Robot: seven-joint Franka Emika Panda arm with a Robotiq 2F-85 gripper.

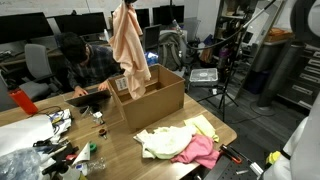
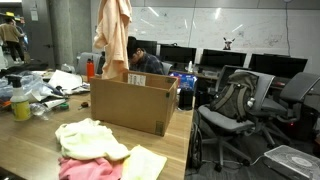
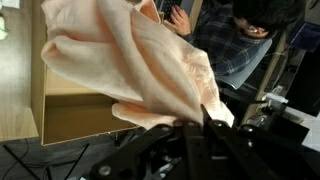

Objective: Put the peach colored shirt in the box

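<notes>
My gripper has the peach colored shirt's lower end (image 1: 137,88) hanging into the open top of the box. It should go on above the box's inside (image 1: 158,84) and let go of the shirt there.
The peach colored shirt (image 1: 129,50) hangs in the air above the brown cardboard box (image 1: 160,100) in both exterior views (image 2: 113,40), its lower end at about the box's open top (image 2: 130,100). The gripper is at the top edge of the exterior views, mostly out of frame. In the wrist view my gripper (image 3: 195,125) is shut on the shirt (image 3: 130,60), which drapes away over the box's interior (image 3: 70,115).
A cream-white cloth (image 1: 165,140), a pink cloth (image 1: 198,151) and a yellow cloth (image 1: 203,126) lie on the table in front of the box. A person (image 1: 85,65) sits behind the table. Clutter (image 1: 50,145) covers the table's other end. Office chairs (image 2: 235,110) stand beside it.
</notes>
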